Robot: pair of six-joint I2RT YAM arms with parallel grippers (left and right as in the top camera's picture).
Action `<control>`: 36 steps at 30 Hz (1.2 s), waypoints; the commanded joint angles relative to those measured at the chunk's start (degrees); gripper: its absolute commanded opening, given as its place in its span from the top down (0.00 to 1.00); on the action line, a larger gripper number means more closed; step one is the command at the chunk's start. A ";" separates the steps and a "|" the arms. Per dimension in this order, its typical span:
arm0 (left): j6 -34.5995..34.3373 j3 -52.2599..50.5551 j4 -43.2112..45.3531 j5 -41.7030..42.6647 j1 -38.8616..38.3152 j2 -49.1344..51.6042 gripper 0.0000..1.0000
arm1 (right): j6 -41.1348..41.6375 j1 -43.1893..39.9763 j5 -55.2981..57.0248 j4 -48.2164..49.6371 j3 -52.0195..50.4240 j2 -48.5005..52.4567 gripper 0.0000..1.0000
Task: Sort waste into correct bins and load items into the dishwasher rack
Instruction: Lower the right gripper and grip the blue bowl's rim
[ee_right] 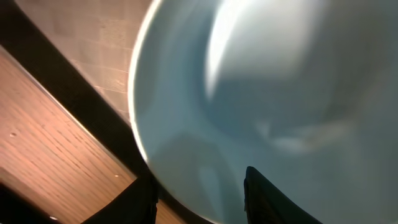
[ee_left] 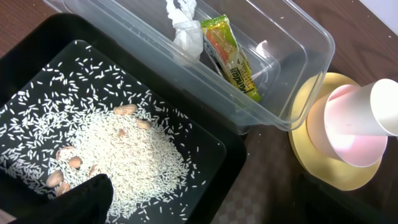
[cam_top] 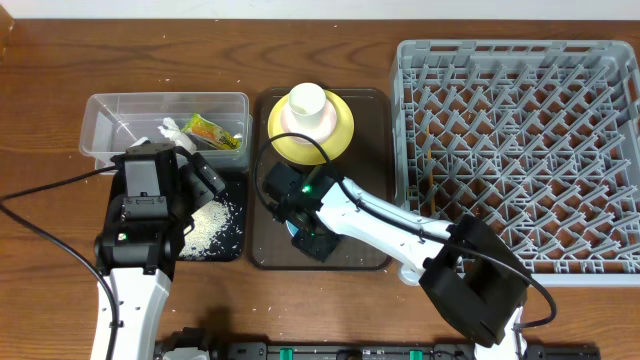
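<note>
My right gripper should keep its fingers on both sides of the light-blue bowl's rim (ee_right: 185, 204) until they pinch the bowl's side (ee_right: 202, 198), because one finger is inside the bowl and the other is outside.
A light-blue bowl (ee_right: 280, 81) fills the right wrist view. My right gripper (ee_right: 200, 177) straddles its rim, one finger outside and one inside, jaws apart and not pinching. From overhead this gripper (cam_top: 300, 222) hangs low over the dark-brown tray (cam_top: 370, 255) and hides the bowl. A white cup (cam_top: 307, 101) sits in a pinkish bowl (ee_left: 351, 134) on the yellow plate (cam_top: 340, 135). The clear tub (cam_top: 105, 115) holds a crumpled tissue (ee_left: 185, 31) and a yellow-green wrapper (ee_left: 231, 56). Rice (ee_left: 124, 155) lies in the black bin (ee_left: 37, 37). My left gripper (cam_top: 195, 175) is open above the bin and holds nothing.
The grey dishwasher rack (cam_top: 515, 150) stands at the right with nothing in it. Some peanuts (ee_left: 68, 163) lie among the rice. A black cable (cam_top: 50, 195) runs across the wooden table at the left. Both left fingers (ee_left: 87, 199) show at the wrist view's bottom edge.
</note>
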 commanded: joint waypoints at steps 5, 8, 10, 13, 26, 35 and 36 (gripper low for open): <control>0.31 0.83 -0.17 -1.07 0.24 0.33 0.05 | 1.07 0.59 -2.49 4.28 -0.31 0.83 0.56; 0.31 0.83 -0.17 -1.07 0.24 0.33 0.05 | 2.49 0.61 -2.49 6.45 -0.31 0.83 0.56; 0.28 0.83 -0.17 -1.07 0.24 0.33 0.05 | 2.95 0.72 -2.51 7.72 -0.33 0.83 0.55; 0.28 0.83 -0.17 -1.07 0.24 0.33 0.05 | 2.93 1.09 -2.49 8.70 -0.35 0.83 0.55; 0.31 0.83 -0.17 -1.07 0.24 0.33 0.05 | 2.93 3.08 -2.43 9.81 -0.35 2.34 0.64; 0.28 0.83 -0.17 -1.07 0.24 0.33 0.05 | 2.91 3.04 -1.77 10.40 -0.35 2.40 0.75; 0.31 0.83 -0.17 -1.07 0.24 0.33 0.05 | 2.91 3.02 -1.64 10.69 -0.35 2.40 0.75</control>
